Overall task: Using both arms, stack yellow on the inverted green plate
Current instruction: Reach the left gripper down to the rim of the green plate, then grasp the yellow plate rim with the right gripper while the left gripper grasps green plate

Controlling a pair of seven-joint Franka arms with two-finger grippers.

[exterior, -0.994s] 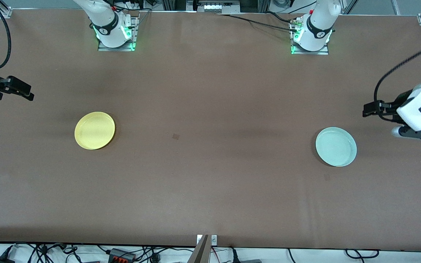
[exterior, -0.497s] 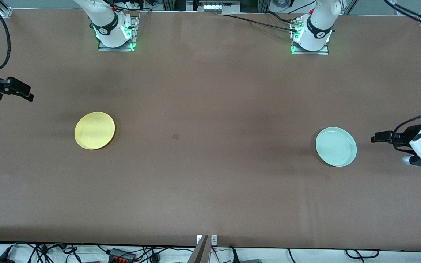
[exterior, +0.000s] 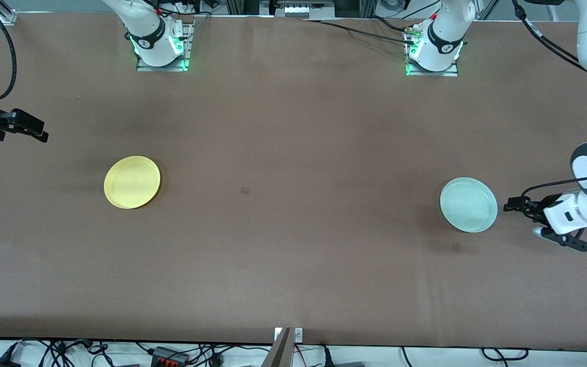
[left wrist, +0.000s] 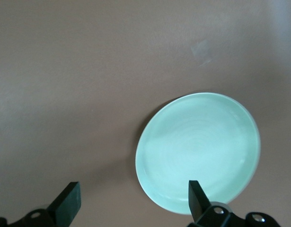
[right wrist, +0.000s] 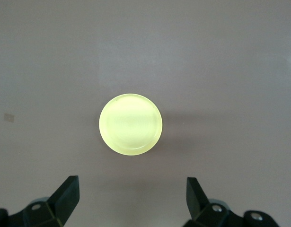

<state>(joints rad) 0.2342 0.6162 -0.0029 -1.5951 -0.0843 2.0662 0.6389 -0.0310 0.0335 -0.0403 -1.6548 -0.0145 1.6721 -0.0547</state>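
Observation:
The plate will fall over when the robot turns it on edge and opens its left gripper, because the green plate's rim is thin and round.
The yellow plate lies flat on the brown table toward the right arm's end, and it also shows in the right wrist view as the yellow plate. My right gripper hangs open and empty over the table's end, well apart from it; its own view shows the right gripper with fingers spread wide. The green plate lies rim up toward the left arm's end. My left gripper is low, just beside that plate's rim, open and empty. In its own view the left gripper has one fingertip over the green plate.
Both arm bases stand at the table's back edge, the right arm's base and the left arm's base. Two small dark marks spot the cloth. Cables lie below the table's front edge.
The left arm swung down and lowered its open gripper to just beside the green plate's rim. The right gripper and both plates stayed put.

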